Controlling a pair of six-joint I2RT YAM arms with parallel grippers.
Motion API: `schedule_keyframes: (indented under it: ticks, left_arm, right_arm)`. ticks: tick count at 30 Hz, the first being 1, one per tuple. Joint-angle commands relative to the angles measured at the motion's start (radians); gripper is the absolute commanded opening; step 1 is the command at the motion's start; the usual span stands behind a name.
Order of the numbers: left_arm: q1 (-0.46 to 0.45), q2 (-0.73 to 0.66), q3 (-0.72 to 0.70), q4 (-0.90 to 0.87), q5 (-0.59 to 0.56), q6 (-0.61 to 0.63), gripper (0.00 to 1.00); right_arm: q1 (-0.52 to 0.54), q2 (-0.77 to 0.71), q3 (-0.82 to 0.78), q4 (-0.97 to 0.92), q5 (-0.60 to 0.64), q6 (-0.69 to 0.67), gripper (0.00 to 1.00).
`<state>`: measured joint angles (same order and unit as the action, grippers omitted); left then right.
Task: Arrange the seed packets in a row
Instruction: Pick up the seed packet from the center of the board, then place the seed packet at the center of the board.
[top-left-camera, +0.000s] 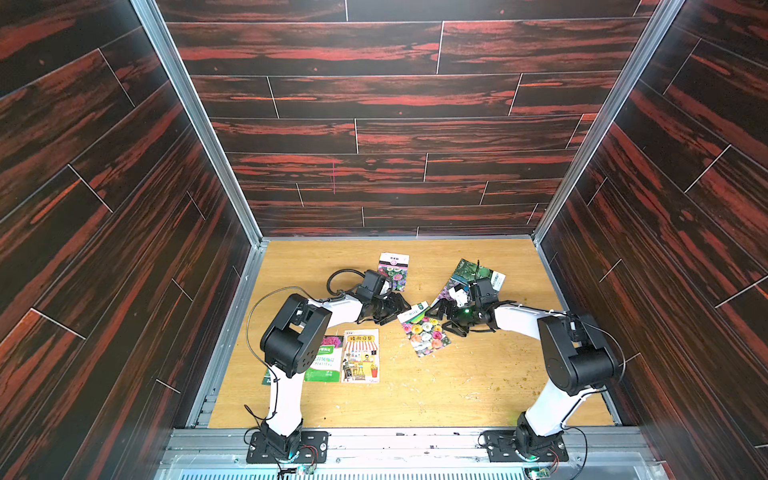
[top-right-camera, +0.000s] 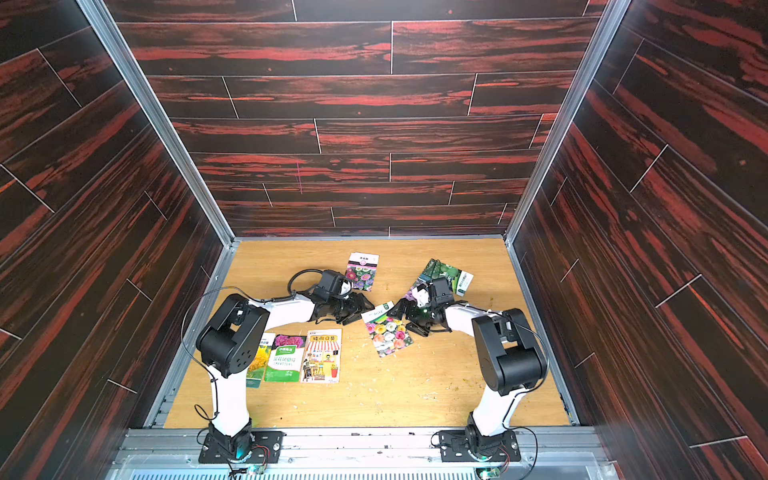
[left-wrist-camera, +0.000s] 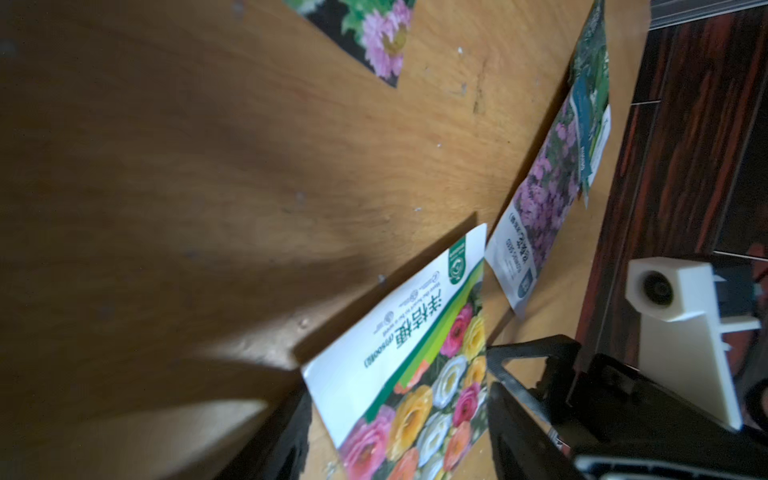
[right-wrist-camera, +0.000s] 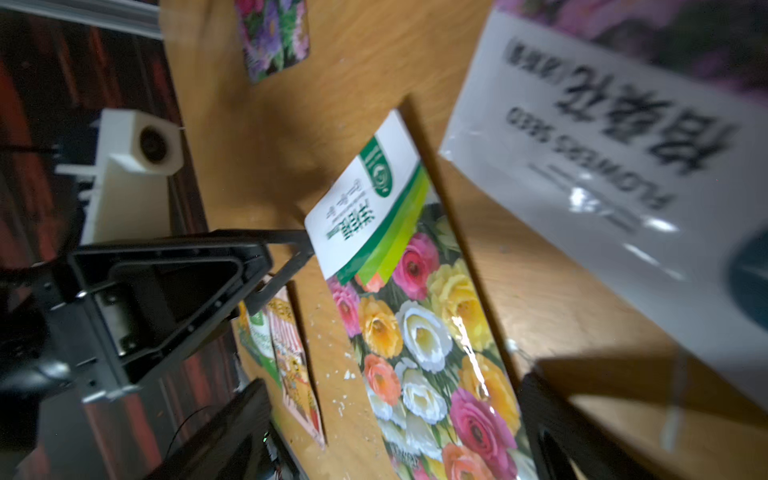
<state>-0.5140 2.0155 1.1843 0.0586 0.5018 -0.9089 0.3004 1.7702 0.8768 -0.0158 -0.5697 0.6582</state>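
Note:
My right gripper should back away for the lift and then grab the flowered end (top-right-camera: 392, 342), because the rose-printed packet lies crooked, its white end at my left gripper (top-right-camera: 377, 311).
A rose-printed seed packet (top-left-camera: 426, 334) lies askew mid-table, its white end lifted a little. My left gripper (top-left-camera: 399, 309) is open, its fingers either side of that white end (left-wrist-camera: 415, 332), and one fingertip (right-wrist-camera: 305, 245) meets its corner. My right gripper (top-left-camera: 445, 320) is open over the packet's flowered end (right-wrist-camera: 419, 332). A cartoon-shop packet (top-left-camera: 360, 356), a green one (top-left-camera: 328, 361) and a yellow one (top-right-camera: 259, 361) lie side by side under the left arm. A purple-flower packet (top-left-camera: 394, 272) sits at the back. A leafy packet (top-left-camera: 473, 270) overlaps a lilac one (right-wrist-camera: 602, 124) by the right wrist.
The wooden table (top-left-camera: 457, 395) is boxed in by dark red-streaked walls on three sides, with a metal rail (top-left-camera: 415, 440) along the front that carries both arm bases. Small crumbs are scattered over the right half of the table.

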Motion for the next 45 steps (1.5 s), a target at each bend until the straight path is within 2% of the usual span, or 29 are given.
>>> schedule_keyframes:
  ticks: [1,3,6,12,13,18,22,25,28,33,35,37,39,45]
  left_arm:
    - [-0.033,0.028,-0.012,0.015,0.054,-0.014,0.66]
    - [-0.043,0.029,-0.021,0.048,0.079,-0.036,0.61]
    - [-0.056,0.028,-0.033,0.096,0.109,-0.067,0.49]
    - [-0.063,0.013,-0.034,0.151,0.134,-0.102,0.04]
    - [-0.063,0.002,-0.032,0.15,0.127,-0.1,0.0]
    - [-0.061,-0.075,-0.028,0.12,0.054,-0.065,0.0]
    - [-0.061,-0.183,-0.047,0.094,-0.117,-0.031,0.0]
    - [-0.061,-0.257,-0.085,0.111,-0.283,-0.028,0.0]
    - [-0.061,-0.338,-0.133,0.204,-0.41,-0.064,0.0]
    - [-0.063,-0.397,-0.22,0.403,-0.623,-0.144,0.0]
    - [-0.069,-0.423,-0.254,0.478,-0.709,-0.152,0.0]
    - [-0.091,-0.45,-0.279,0.532,-0.845,-0.134,0.0]
    - [-0.104,-0.464,-0.29,0.588,-0.914,-0.105,0.0]
    - [-0.113,-0.477,-0.327,0.763,-0.945,-0.068,0.0]
  right_arm:
    - [0.002,0.076,-0.041,0.009,-0.075,0.017,0.94]
    - [0.002,0.086,-0.043,0.031,-0.095,0.023,0.94]
    - [0.002,0.094,-0.048,0.058,-0.117,0.033,0.93]
    - [0.001,0.085,-0.052,0.069,-0.114,0.037,0.92]
    - [0.0,0.077,-0.052,0.064,-0.107,0.037,0.92]
    - [-0.028,-0.024,-0.073,0.036,-0.039,0.036,0.92]
    - [-0.097,-0.165,-0.123,0.04,0.037,0.097,0.99]
    - [-0.117,-0.313,-0.227,0.209,0.011,0.198,0.99]
    - [-0.082,-0.397,-0.297,0.406,-0.036,0.345,0.99]
    - [0.009,-0.458,-0.382,0.704,0.039,0.563,0.98]
    - [0.04,-0.461,-0.391,0.8,0.079,0.626,0.97]
    - [0.081,-0.448,-0.388,0.91,0.129,0.678,0.96]
    - [0.118,-0.418,-0.361,0.966,0.163,0.711,0.94]
    - [0.2,-0.257,-0.274,1.11,0.193,0.851,0.92]
